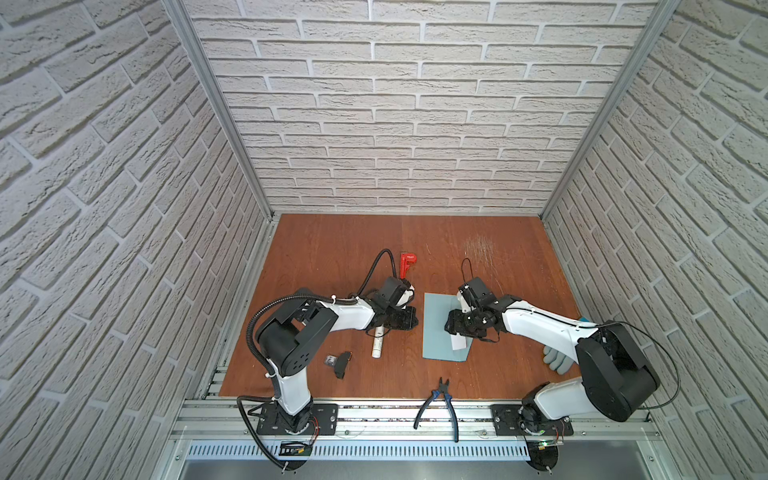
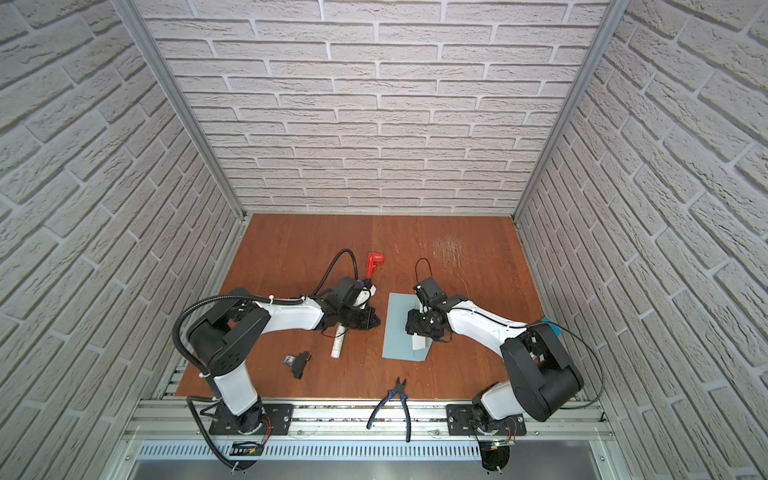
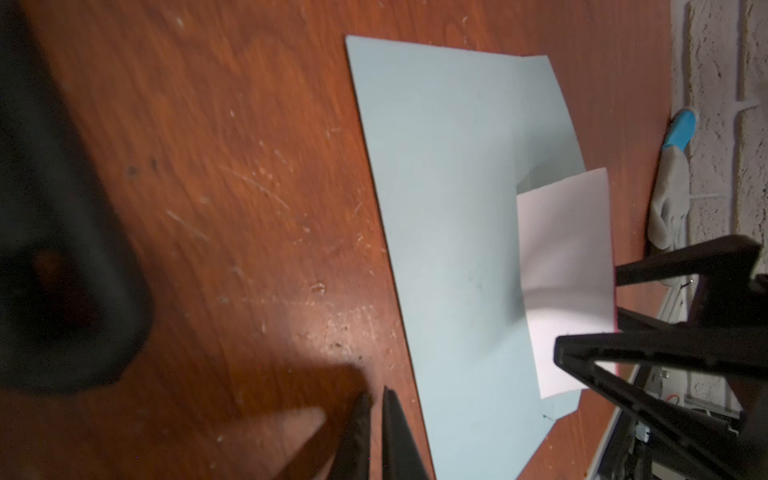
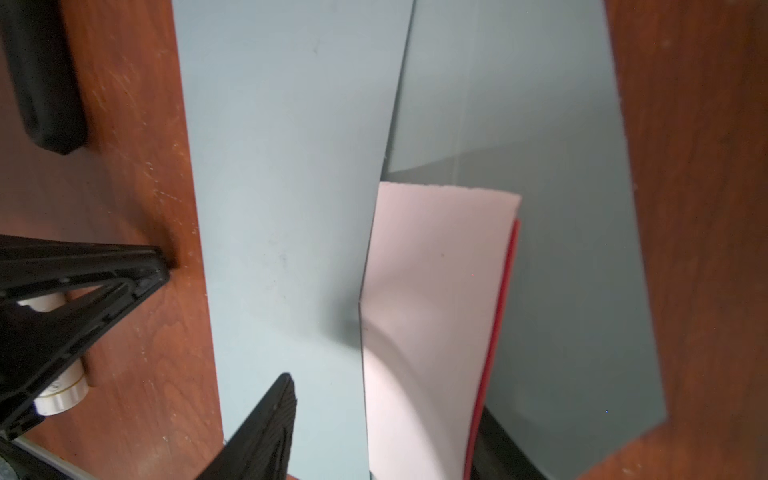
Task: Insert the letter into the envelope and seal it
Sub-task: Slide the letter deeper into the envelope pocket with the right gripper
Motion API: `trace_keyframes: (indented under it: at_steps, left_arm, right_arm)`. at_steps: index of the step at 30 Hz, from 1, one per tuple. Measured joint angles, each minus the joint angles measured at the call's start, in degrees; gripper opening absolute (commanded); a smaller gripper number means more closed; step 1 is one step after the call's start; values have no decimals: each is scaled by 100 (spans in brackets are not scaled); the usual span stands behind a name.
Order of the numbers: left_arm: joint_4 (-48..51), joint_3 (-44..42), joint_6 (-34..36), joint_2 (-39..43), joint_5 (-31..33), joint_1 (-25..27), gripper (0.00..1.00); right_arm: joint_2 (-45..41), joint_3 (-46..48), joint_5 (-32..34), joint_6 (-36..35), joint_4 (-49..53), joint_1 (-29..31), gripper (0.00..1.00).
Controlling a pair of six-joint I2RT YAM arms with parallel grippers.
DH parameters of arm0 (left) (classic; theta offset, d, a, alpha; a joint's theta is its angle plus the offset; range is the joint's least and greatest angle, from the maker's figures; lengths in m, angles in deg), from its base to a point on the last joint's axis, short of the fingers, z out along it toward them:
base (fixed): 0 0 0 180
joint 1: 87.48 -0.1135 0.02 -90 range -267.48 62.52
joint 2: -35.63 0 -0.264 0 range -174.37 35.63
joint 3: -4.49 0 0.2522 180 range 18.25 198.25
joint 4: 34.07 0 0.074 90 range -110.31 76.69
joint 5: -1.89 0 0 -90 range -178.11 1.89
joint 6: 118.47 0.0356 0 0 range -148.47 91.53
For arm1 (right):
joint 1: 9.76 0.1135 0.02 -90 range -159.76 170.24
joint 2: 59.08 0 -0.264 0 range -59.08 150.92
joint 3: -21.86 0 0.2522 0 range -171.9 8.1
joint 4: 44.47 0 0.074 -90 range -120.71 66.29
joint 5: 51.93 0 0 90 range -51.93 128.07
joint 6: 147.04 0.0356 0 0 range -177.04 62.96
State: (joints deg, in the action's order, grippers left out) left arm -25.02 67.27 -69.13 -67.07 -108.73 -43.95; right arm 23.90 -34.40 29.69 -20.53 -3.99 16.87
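The white letter bows up (image 4: 432, 264) from the envelope's pocket, so next my right gripper pushes its red edge (image 4: 500, 313) flat and inward while my left gripper braces the envelope.
The light blue envelope (image 1: 436, 336) (image 2: 397, 338) lies flat in the middle of the wooden table. Its flap (image 4: 561, 249) is folded open. The white letter (image 4: 432, 311) with a red edge is partly tucked under the envelope's front panel and bows upward; it also shows in both top views (image 1: 458, 342) (image 2: 419, 343). My right gripper (image 4: 386, 399) (image 1: 454, 329) is open, one finger held above the envelope panel and the other under the letter's red edge. My left gripper (image 3: 376, 401) (image 1: 409, 322) is shut and empty, on the wood just left of the envelope.
A white glue stick (image 1: 378, 345) lies under the left arm's wrist. A red tool (image 1: 407, 264) lies behind it. There is a small black part (image 1: 343, 365) at front left, blue-handled pliers (image 1: 440, 405) on the front edge, and a grey glove (image 1: 559, 358) under the right arm.
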Motion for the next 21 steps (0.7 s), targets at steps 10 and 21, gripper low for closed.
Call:
trace_keyframes:
  at_steps: [10, 21]
  left_arm:
    - [-24, -236, -111, 229, -122, 0, 15]
    - [-37, -455, -308, 415, -308, 0, 17]
  right_arm:
    - [129, -153, 46, -94, 184, 0, 45]
    - [577, -289, -326, -28, -240, 55, 45]
